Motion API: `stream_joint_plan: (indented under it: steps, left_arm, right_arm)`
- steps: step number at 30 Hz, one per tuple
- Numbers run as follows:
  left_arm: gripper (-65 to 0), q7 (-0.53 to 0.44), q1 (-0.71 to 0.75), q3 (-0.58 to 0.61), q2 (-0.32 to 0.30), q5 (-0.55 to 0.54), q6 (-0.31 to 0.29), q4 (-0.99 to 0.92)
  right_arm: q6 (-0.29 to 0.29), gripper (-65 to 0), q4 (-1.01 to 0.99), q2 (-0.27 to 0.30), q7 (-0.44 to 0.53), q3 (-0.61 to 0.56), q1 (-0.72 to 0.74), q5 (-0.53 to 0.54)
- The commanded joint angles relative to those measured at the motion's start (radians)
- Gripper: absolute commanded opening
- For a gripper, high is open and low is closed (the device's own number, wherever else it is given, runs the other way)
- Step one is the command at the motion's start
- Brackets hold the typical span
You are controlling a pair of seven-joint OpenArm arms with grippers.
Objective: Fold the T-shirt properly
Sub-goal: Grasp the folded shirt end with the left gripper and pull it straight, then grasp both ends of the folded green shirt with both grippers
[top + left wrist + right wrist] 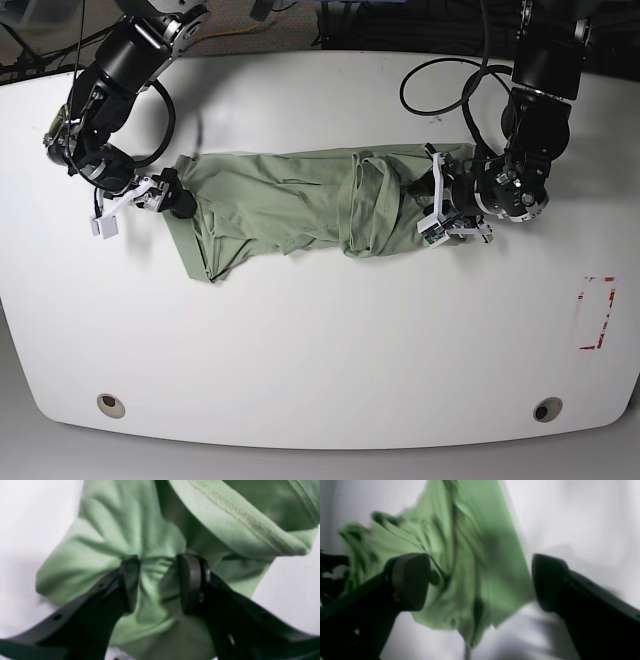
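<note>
The folds at the T-shirt's loose end (pixel 206 226) are between my right gripper's open fingers, so it should keep going over the T-shirt (pixel 232 205) and close on these folds.
The pale green T-shirt (pixel 290 200) lies stretched sideways across the white table, bunched and creased along its length. In the base view my left gripper (pixel 428 205) is at the shirt's right end. The left wrist view shows this gripper (pixel 158 580) shut on a gathered fold of the T-shirt (pixel 130 530), with a stitched hem above it. My right gripper (pixel 170 200) is at the shirt's left end. In the right wrist view it (pixel 480 580) stands wide open, and the blurred T-shirt (pixel 470 542) lies loose between and beyond the fingers.
The white table (pixel 320 340) has a red-marked rectangle (pixel 597 312) near its right edge and two round holes (pixel 111 405) (pixel 546 409) near the front edge. Black cables (pixel 440 75) loop at the back right.
</note>
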Motion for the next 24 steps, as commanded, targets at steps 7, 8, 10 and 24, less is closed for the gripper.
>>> stream_joint_plan:
  steps: [7, 8, 10, 24]
  left_arm:
    - [-40.7, 0.052, 0.005, 0.001, -0.008, 0.045, 0.010, -0.003]
    - [-40.7, 0.052, 0.005, 0.001, -0.008, 0.045, 0.010, -0.003]
    - [-40.7, 0.052, 0.005, 0.001, -0.008, 0.045, 0.010, -0.003]
    - [-40.7, 0.052, 0.006, 0.001, -0.008, 0.049, 0.010, -0.003]
  right_arm:
    - [-0.001, -3.0, -0.078, 0.082, 0.099, -0.158, 0.041, 0.009]
    - [-0.001, -3.0, -0.088, 0.082, 0.100, -0.168, 0.048, 0.012]
    - [-0.001, -3.0, -0.116, 0.080, 0.100, -0.195, 0.057, 0.012]
    - [-0.001, -3.0, -0.105, 0.004, 0.100, -0.326, 0.016, 0.014]
